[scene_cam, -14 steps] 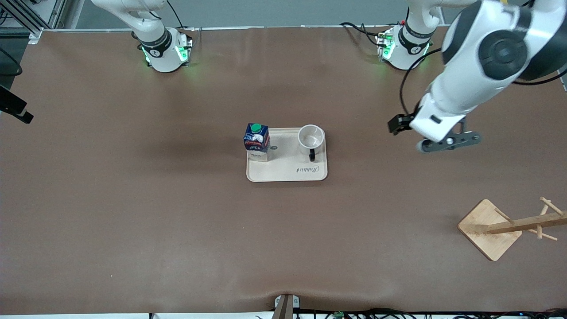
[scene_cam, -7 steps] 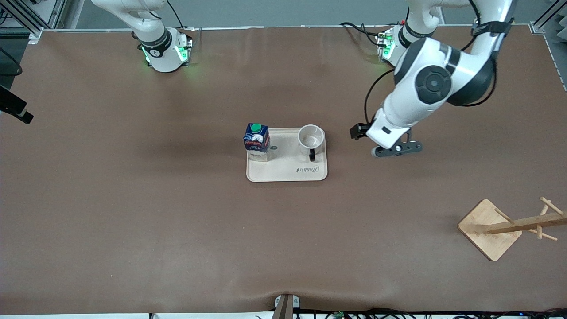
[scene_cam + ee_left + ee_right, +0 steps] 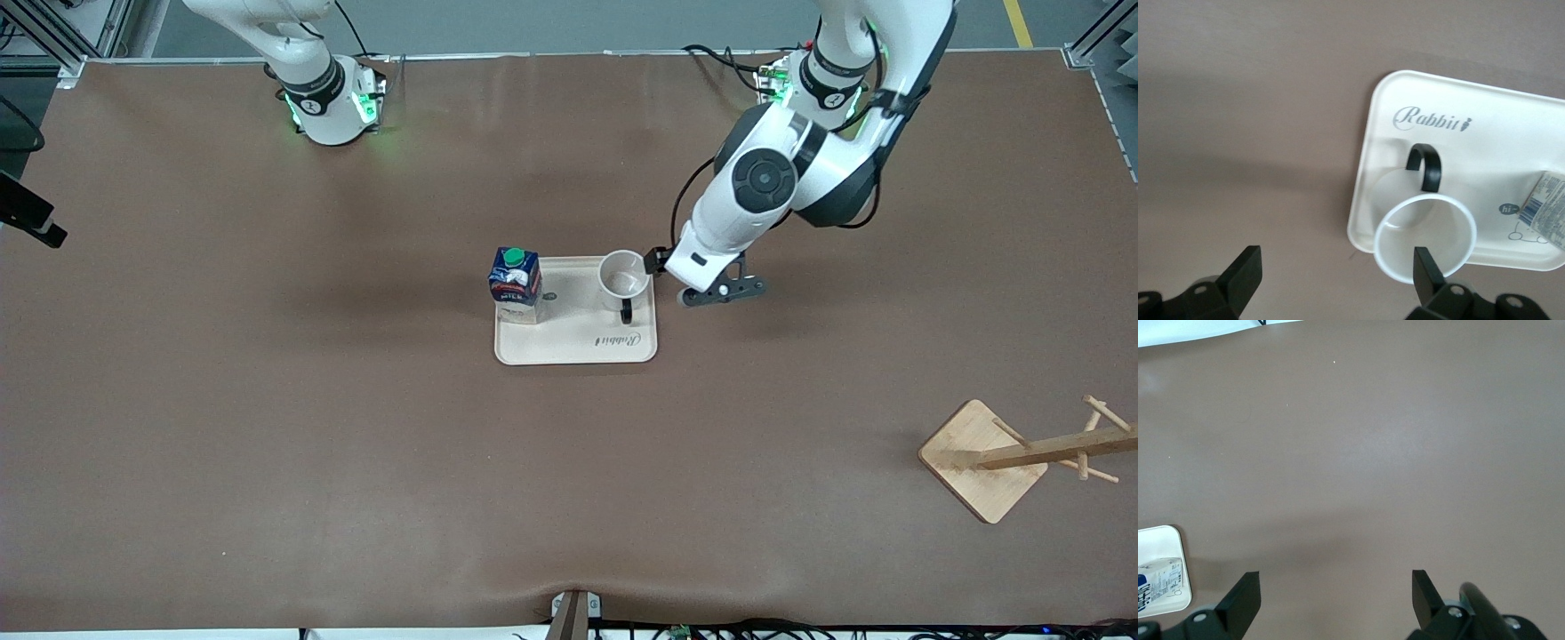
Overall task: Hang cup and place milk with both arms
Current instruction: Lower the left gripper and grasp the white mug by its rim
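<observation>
The black handle [image 3: 626, 311] sticks out in a loop from only one side of the cup [image 3: 623, 276], so I expect the cup to tip sideways and hang below the handle when the robot hangs it on a peg.
The cup [image 3: 624, 277], white with a black handle, stands upright on a cream tray [image 3: 578, 342] at the corner toward the left arm's end. The milk [image 3: 515, 284] stands on the tray's corner toward the right arm's end. My left gripper [image 3: 673, 267] hovers over the tray's edge beside the cup. In the left wrist view my left gripper [image 3: 1337, 277] is open and empty, with one fingertip [image 3: 1426, 270] over the cup's rim [image 3: 1425, 237] and the other over bare table. My right gripper [image 3: 1335, 597] is open and empty, over bare table, with the milk [image 3: 1158, 587] off to one side.
A wooden cup rack [image 3: 1022, 453] with pegs stands near the front camera at the left arm's end. The tray [image 3: 1385, 133] carries the word "Rabbit". My right gripper juts in at the table's edge at the right arm's end.
The left arm has swung from the left arm's end of the table toward the tray and come lower, so its gripper is now beside the cup. Cup, milk and rack have not moved.
</observation>
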Available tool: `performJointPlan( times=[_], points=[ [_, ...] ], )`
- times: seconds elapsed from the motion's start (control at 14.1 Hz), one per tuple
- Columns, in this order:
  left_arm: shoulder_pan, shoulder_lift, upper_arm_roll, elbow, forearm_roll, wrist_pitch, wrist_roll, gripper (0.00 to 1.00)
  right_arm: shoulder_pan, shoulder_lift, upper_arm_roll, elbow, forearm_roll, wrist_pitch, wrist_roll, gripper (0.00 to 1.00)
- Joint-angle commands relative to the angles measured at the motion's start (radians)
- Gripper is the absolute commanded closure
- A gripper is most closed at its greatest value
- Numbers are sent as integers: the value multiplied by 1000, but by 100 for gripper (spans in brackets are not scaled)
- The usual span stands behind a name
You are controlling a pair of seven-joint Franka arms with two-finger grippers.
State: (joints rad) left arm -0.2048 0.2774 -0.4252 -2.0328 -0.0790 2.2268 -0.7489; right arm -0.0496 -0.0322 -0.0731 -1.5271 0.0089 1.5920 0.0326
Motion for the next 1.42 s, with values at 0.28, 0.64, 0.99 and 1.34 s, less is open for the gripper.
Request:
performJointPlan(
  times=[0.28,0.64,0.99,1.34],
  points=[
    [-54,151,-3,-3,-12,194,-50,0,-10,-5,6,2,16,-9,6,0],
    [-73,155,-1,-21,-10,192,-53,5,-12,-3,6,4,17,-9,4,0],
    [-100,189,3,-20,4,194,-53,66,-12,5,6,2,17,-9,10,0],
    [-88,184,8,-12,5,189,-58,100,-13,5,4,-5,17,-10,15,0]
  ],
)
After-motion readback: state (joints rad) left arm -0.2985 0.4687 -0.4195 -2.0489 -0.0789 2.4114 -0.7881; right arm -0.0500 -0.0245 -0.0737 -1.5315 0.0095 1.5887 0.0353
